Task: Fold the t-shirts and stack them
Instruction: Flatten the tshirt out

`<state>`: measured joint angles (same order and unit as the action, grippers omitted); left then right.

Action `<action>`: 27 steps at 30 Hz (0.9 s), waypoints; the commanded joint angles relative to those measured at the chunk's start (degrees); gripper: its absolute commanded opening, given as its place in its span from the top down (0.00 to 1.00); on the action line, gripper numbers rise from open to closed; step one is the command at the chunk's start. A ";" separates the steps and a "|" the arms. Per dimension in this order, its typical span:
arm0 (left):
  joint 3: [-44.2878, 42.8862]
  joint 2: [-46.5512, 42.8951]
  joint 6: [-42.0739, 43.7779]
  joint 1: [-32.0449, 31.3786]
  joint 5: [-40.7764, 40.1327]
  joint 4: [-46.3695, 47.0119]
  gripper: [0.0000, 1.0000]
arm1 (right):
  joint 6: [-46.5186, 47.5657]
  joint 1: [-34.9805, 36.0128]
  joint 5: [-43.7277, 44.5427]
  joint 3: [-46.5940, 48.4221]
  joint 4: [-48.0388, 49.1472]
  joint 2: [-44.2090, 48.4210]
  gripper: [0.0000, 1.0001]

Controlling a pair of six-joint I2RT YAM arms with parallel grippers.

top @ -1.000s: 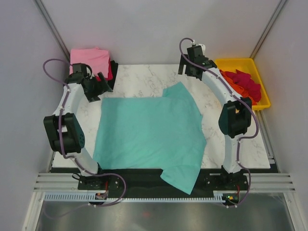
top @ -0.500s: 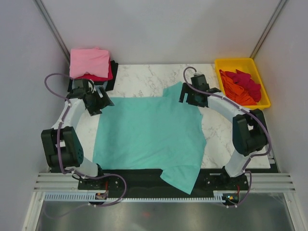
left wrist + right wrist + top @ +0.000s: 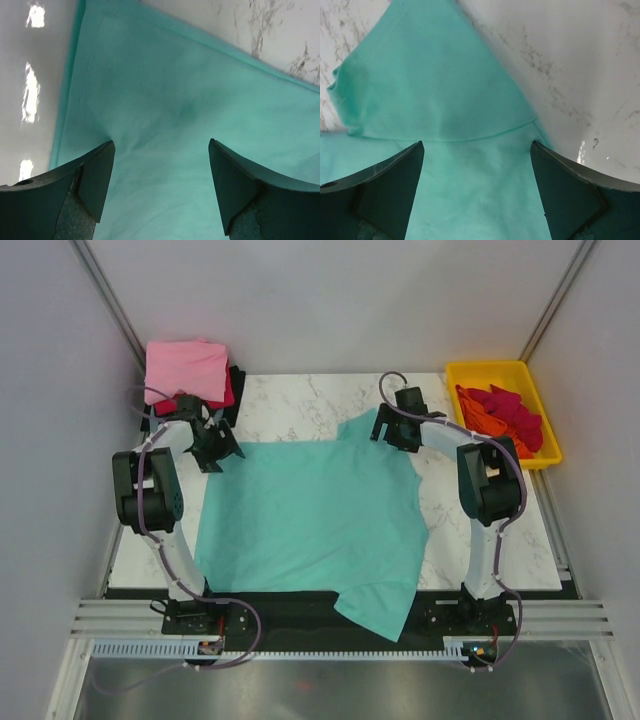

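Note:
The teal-green t-shirt's near sleeve [image 3: 382,609] is hanging over the table's near edge, so I should first pull the t-shirt's far side [image 3: 300,448] farther outward, before my right gripper takes that sleeve.
A teal-green t-shirt [image 3: 310,515] lies spread flat on the marble table, one sleeve at the far right, the other hanging over the near edge. My left gripper [image 3: 216,450] is open, low over the shirt's far left corner [image 3: 160,115]. My right gripper [image 3: 398,436] is open, low over the far sleeve seam [image 3: 470,135]. Neither holds cloth. A folded pink shirt [image 3: 187,368] tops a stack with crimson and black ones at the far left. Red and orange shirts [image 3: 505,418] lie crumpled in the tray.
The yellow plastic tray [image 3: 488,371] stands at the far right corner. Bare marble table [image 3: 300,400] shows beyond the shirt and to its right. Grey walls close in the back and both sides.
Both arms have swung inward and lowered onto the teal shirt's far edge: the left onto the far left corner, the right onto the sleeve seam. The shirt has not moved.

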<state>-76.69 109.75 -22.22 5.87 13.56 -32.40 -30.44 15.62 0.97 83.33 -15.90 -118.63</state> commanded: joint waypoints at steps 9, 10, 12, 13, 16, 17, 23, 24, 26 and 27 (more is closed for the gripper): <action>-17.78 14.95 -0.90 -5.16 1.64 -0.38 0.21 | -2.78 -6.74 0.43 10.43 -4.31 -11.70 0.04; -19.10 15.92 -0.98 -5.17 1.73 -1.08 0.21 | -2.79 -7.78 0.17 11.32 -4.31 -12.32 0.04; -22.44 18.29 -1.25 -7.08 1.73 -1.61 0.20 | -2.79 -8.84 -0.79 15.08 -4.31 -14.86 0.04; -23.59 19.09 -1.34 -7.36 1.82 -1.96 0.20 | -2.44 -9.55 -0.80 16.93 -4.57 -16.01 0.05; -28.42 22.16 -1.95 -8.15 2.35 -2.57 0.20 | -2.17 -10.52 -0.88 24.06 -7.21 -20.14 0.04; -31.22 23.04 -2.13 -8.24 2.69 -3.19 0.20 | -1.91 -11.04 -0.88 25.73 -7.91 -21.19 0.04; -43.25 28.49 -2.48 -8.59 4.45 -5.47 0.20 | -1.90 -11.40 -0.62 39.01 -13.62 -28.14 0.05; -45.11 29.11 -2.48 -8.59 4.63 -6.61 0.20 | -2.17 -11.49 -0.36 38.84 -13.63 -27.80 0.04; -50.11 30.34 -2.48 -8.68 5.68 -8.02 0.19 | -2.26 -11.49 -0.88 38.66 -12.93 -27.27 0.04; -51.45 30.34 -2.39 -8.77 5.69 -9.51 0.19 | -2.09 -11.40 -0.88 39.01 -13.01 -26.75 0.04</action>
<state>-121.62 139.48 -23.33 -2.98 16.93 -38.26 -32.29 4.01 -0.19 121.86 -21.91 -143.13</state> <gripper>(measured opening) 0.806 0.960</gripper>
